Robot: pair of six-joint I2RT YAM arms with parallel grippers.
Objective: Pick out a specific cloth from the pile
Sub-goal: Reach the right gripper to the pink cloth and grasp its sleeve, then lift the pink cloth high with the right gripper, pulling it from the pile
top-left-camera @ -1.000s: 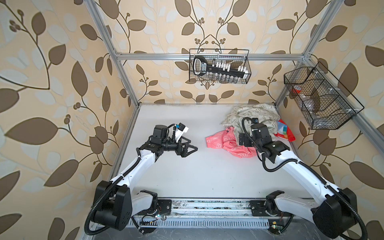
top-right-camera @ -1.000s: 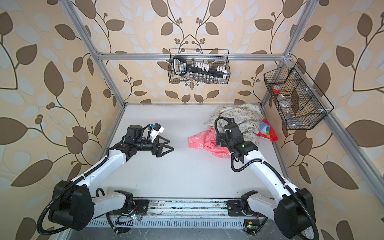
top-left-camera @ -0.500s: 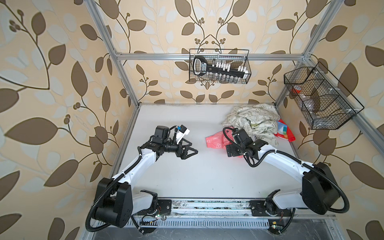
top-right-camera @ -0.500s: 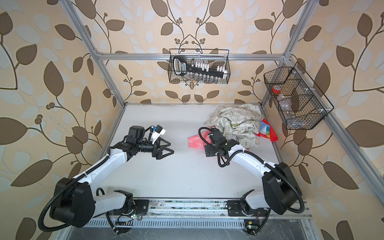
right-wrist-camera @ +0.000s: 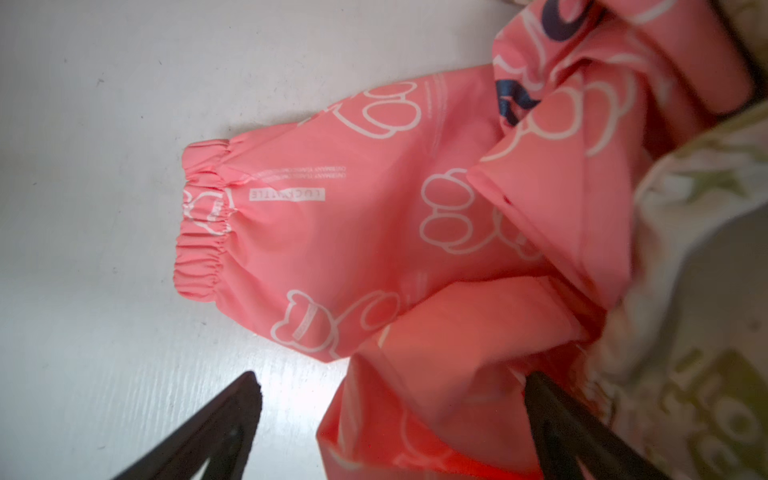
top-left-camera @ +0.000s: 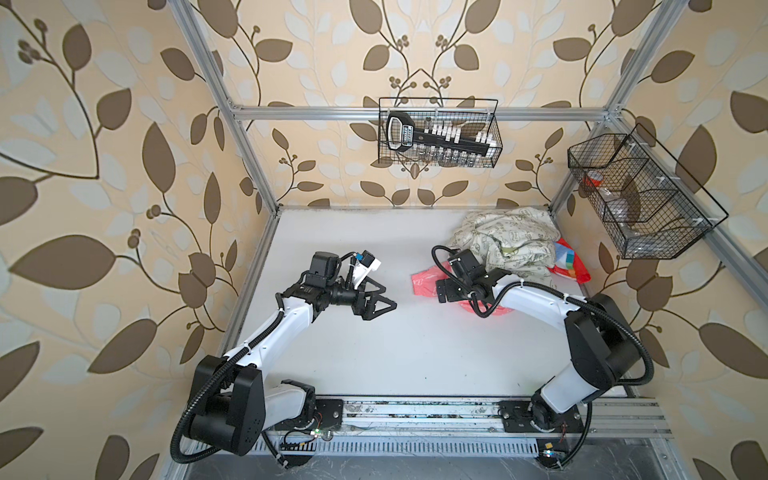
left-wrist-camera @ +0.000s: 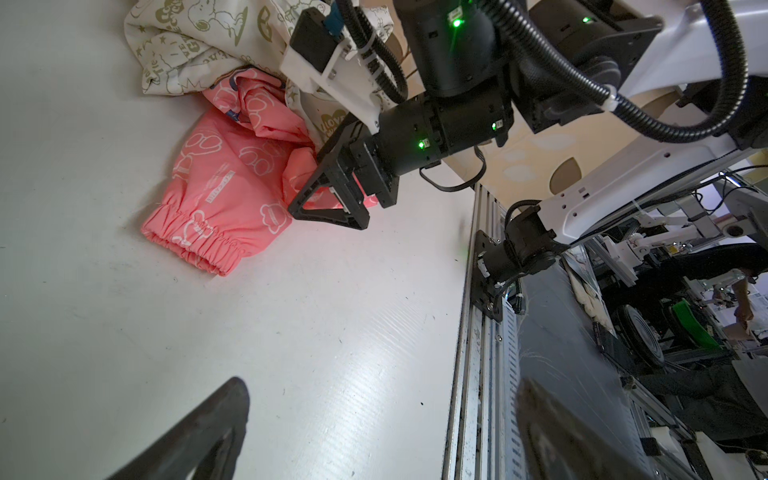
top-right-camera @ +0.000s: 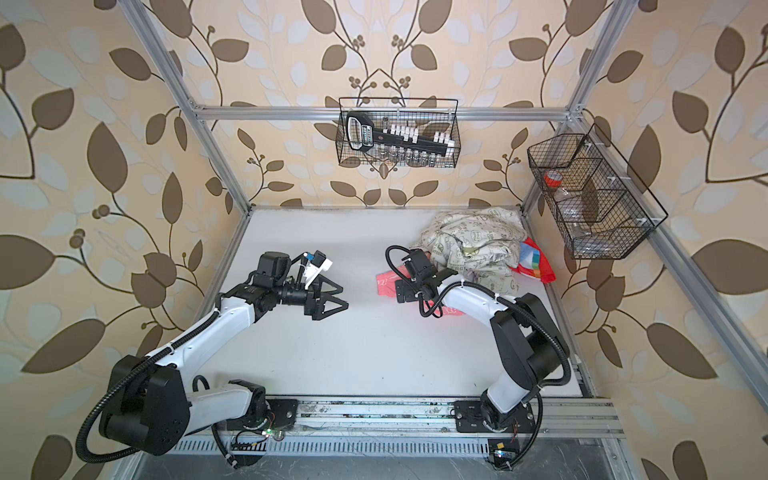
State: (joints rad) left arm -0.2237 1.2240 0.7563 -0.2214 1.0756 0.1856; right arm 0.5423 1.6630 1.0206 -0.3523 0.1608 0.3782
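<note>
My right gripper should keep going down until its open fingers close on the fold [right-wrist-camera: 432, 400], as the pink cloth's raised fold [right-wrist-camera: 460, 352] is between them and the cream pile is outside them.
The cloth [top-left-camera: 423, 281] [top-right-camera: 385, 283] is coral-pink with white bear outlines and lies on the white table, its far part tucked under the pile [top-left-camera: 512, 241] [top-right-camera: 473, 242]. An elastic cuff end [right-wrist-camera: 199, 224] spreads flat on the table. My right gripper [right-wrist-camera: 392, 380] [top-left-camera: 444, 290] [top-right-camera: 404, 291] is open and low over the cloth [left-wrist-camera: 224, 195]. A raised pink fold [right-wrist-camera: 449, 374] sits between its fingers. My left gripper [top-left-camera: 388, 298] [top-right-camera: 344, 297] [left-wrist-camera: 384, 382] hovers open and empty over bare table, left of the cloth.
A small red multicolour piece [top-left-camera: 567, 259] [top-right-camera: 534, 259] lies at the pile's right side by the wall. Wire baskets hang on the back wall [top-left-camera: 440, 137] and the right wall [top-left-camera: 640, 199]. A metal rail [top-left-camera: 415, 411] runs along the table's front edge.
My right arm has swung its wrist leftward and lower, bringing the open gripper from the cloth's pile side down over its middle. The left arm has barely moved.
</note>
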